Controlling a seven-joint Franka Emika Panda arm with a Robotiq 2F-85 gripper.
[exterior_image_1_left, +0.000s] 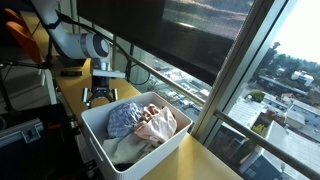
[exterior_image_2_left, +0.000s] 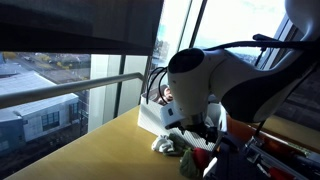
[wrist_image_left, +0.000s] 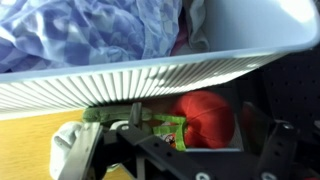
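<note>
My gripper has the red cloth and green piece (wrist_image_left: 197, 120) between its open fingers and the white piece outside them. It should keep going down beside the bin (exterior_image_2_left: 196, 152) and close there.
My gripper (wrist_image_left: 200, 135) hangs low over a small pile of cloth items lying on the wooden table beside a white ribbed bin (wrist_image_left: 150, 80). A red stuffed toy (wrist_image_left: 205, 115) lies between the spread fingers, apart from both. A green piece (wrist_image_left: 160, 128) and a white piece (wrist_image_left: 68, 145) lie next to it. The bin holds a blue patterned cloth (wrist_image_left: 90, 30). In the first exterior view the gripper (exterior_image_1_left: 99, 96) (exterior_image_2_left: 195, 140) points down just behind the bin (exterior_image_1_left: 150, 160) (exterior_image_2_left: 150, 118). The bin's blue cloth (exterior_image_1_left: 124, 118) and a pale pink cloth (exterior_image_1_left: 158, 123) show from above.
The table (exterior_image_1_left: 215, 165) runs along a large window with a metal rail (exterior_image_1_left: 180, 85). A dark roller blind (exterior_image_1_left: 160, 30) hangs above. The white piece (exterior_image_2_left: 163, 145) lies on the table edge of the pile. Equipment (exterior_image_1_left: 25, 130) and cables stand behind the arm.
</note>
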